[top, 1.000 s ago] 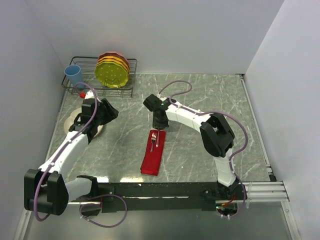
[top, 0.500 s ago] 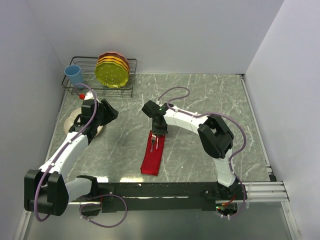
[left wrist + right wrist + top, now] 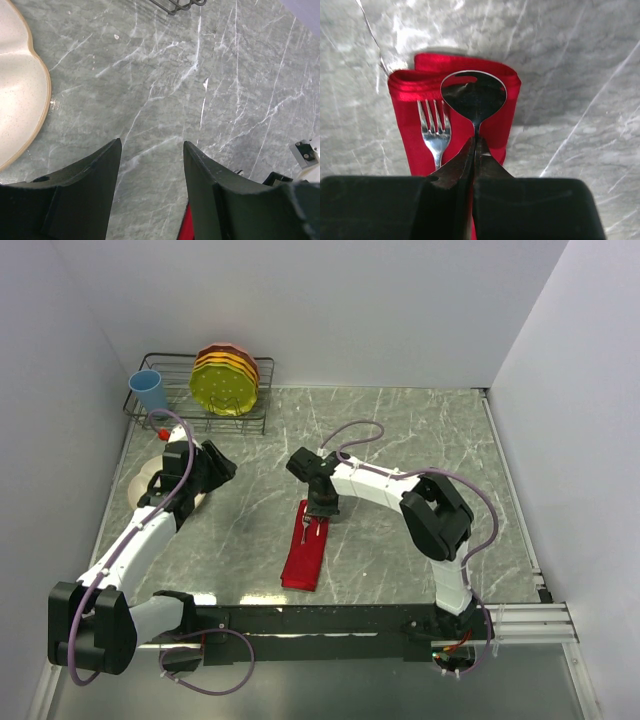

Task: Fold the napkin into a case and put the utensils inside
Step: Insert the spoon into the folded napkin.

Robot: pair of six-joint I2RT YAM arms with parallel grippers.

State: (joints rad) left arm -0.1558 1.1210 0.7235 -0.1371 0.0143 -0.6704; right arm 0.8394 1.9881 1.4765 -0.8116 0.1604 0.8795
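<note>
I should keep sliding the spoon's handle toward the napkin's near end with my right gripper, as the spoon is parallel to the fork. I should let go when the spoon's bowl is next to the fork's tines.
The red napkin lies folded into a long narrow strip at the table's middle, also seen as napkin in the right wrist view. The fork rests on its far end, tines away from me. My right gripper is shut on the handle of the spoon, whose bowl hangs over the napkin's far right corner beside the fork. In the top view the right gripper sits at the napkin's far end. My left gripper is open over bare table, with nothing between its fingers.
A cream plate lies left of the left gripper. A wire dish rack with yellow and red plates and a blue cup stands at the back left. White walls close the sides and back.
My right gripper has moved toward me with the spoon, down onto the napkin's far end. The left arm has barely shifted.
</note>
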